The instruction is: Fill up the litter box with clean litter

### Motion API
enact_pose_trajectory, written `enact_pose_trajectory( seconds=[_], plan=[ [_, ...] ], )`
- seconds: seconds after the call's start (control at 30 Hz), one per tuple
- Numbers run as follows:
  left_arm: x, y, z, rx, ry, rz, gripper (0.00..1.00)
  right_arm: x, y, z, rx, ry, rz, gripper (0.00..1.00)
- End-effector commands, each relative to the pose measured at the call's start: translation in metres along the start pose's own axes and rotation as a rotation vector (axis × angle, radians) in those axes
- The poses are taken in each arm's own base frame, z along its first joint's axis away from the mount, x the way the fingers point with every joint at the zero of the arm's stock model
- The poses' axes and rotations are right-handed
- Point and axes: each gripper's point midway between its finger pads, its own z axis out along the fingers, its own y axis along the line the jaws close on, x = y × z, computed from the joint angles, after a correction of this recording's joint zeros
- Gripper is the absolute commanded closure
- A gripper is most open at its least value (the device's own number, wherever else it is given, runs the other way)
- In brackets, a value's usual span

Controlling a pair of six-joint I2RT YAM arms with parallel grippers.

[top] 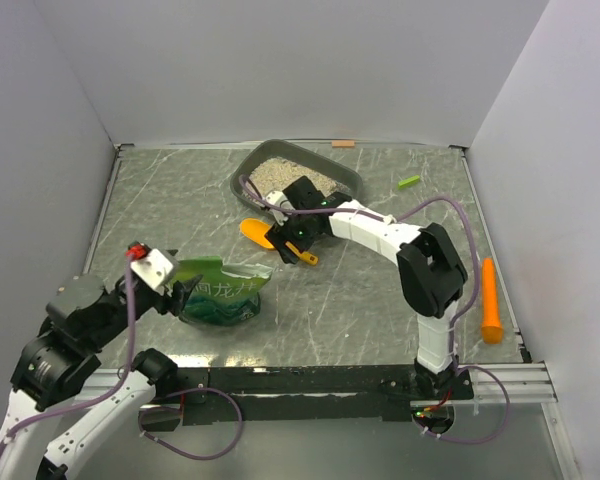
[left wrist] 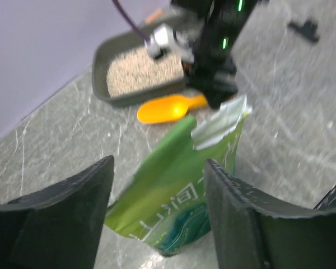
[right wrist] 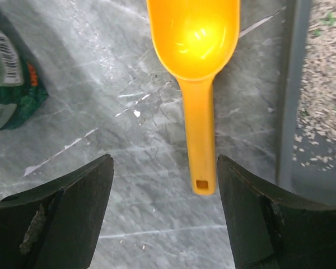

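Observation:
The robot's right gripper should lift the orange scoop (top: 256,234) by its handle (right wrist: 200,134) and pass it across, because the scoop lies past the green bag from the robot's left gripper.
The dark-grey litter box (top: 345,172) sits at the back of the table with beige clean litter (top: 275,172) in it. It also shows in the left wrist view as litter box (left wrist: 103,67) with litter (left wrist: 140,70), and in the right wrist view as box wall (right wrist: 288,112) with litter (right wrist: 325,84). A green bag (top: 220,295) stands upright, its torn top facing up. My left gripper (left wrist: 158,168) is open, the bag (left wrist: 179,185) standing between its spread fingers. My right gripper (right wrist: 165,168) is open over the handle of an orange scoop (right wrist: 199,67), which lies flat beside the box.
An orange carrot-shaped object (top: 491,300) lies by the right edge. A small green piece (top: 409,182) is right of the box, and a small orange piece (top: 343,143) sits at the back edge. Grey walls close in the table on three sides.

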Motion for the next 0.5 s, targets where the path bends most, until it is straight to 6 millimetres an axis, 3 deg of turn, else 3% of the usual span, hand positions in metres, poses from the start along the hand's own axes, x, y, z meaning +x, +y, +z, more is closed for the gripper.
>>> enact_pose_trajectory(
  seconds=[0.0, 0.1, 0.13, 0.47],
  plan=[
    [-0.056, 0.011, -0.018, -0.054, -0.183, -0.102, 0.26, -0.020, -0.009, 0.003, 0.019, -0.015, -0.019, 0.19],
    [-0.071, 0.009, -0.025, -0.040, -0.222, -0.141, 0.16, -0.014, -0.010, 0.012, 0.013, 0.014, -0.014, 0.19],
    [-0.077, 0.012, -0.029, -0.054, -0.239, -0.154, 0.08, -0.014, -0.011, 0.013, 0.013, 0.015, -0.015, 0.19],
    [-0.093, 0.026, -0.032, -0.124, -0.308, -0.210, 0.09, -0.001, -0.016, 0.031, 0.030, 0.073, 0.002, 0.19]
  ],
)
